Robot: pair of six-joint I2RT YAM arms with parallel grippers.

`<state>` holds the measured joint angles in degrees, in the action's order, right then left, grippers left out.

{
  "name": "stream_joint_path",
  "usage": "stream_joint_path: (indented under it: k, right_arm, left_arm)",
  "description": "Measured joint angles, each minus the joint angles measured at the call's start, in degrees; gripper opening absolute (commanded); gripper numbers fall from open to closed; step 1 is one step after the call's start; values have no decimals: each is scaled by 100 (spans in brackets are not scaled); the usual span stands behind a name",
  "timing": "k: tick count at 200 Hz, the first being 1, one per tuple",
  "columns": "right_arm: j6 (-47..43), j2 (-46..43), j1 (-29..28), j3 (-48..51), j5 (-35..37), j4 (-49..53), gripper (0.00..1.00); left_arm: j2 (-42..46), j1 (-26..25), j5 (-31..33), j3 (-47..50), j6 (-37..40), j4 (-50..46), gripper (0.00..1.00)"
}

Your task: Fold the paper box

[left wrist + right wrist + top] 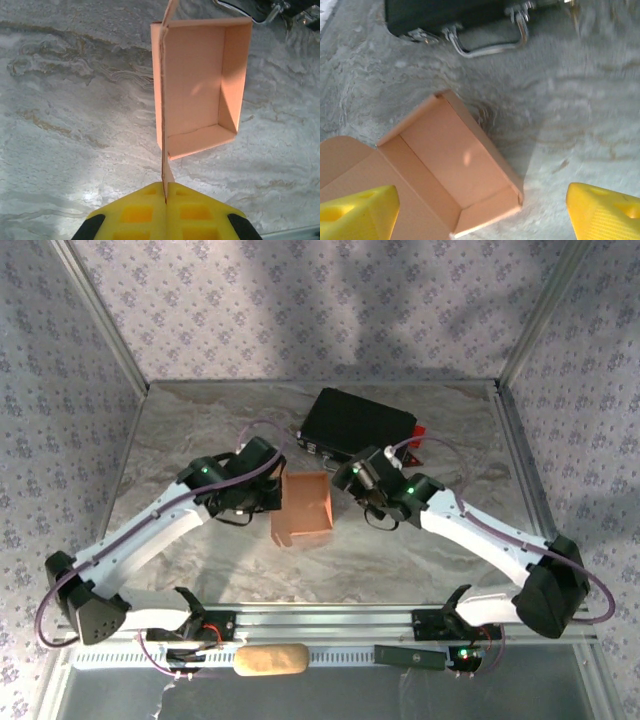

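Note:
The paper box's flap (163,95) is standing on my left gripper's side. Next, my right gripper moves back while my left gripper turns the flap toward the black case (352,426).
The paper box (303,508) is salmon-tan cardboard, standing as an open tray in the middle of the marble table, between the two arms. My left gripper (272,496) is at its left side. In the left wrist view its yellow fingers (145,210) are pressed together on the thin upright flap along the long wall of the paper box (200,85). My right gripper (345,480) sits off the box's far right corner and is open. In the right wrist view its fingertips (357,212) stand wide apart above the paper box (455,165), with nothing between them.
A black hard case (358,423) with metal latches (485,40) lies just behind the box. A tan oblong block (270,660) rests on the front rail by the arm bases. Patterned walls and metal posts enclose the table on three sides.

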<state>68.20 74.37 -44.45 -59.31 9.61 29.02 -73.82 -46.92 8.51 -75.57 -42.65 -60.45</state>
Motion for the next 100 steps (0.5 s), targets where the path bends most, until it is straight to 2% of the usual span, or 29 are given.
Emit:
stream_joint_path:
  k: [30,52,100]
  right_arm:
    - [-1727,-9,398,24,-675,-636,81]
    - [-2859,-57,629,221,-1285,-1145,81]
    - [-4472,-697,839,1005,-1851,-1528,81]
  left_arm:
    - [-518,7,-140,-697,931,-476,0]
    - [-960,26,-175,-1143,1591,-719,0]
    - [-1843,157,-254,-1875,2889,-1169,0]
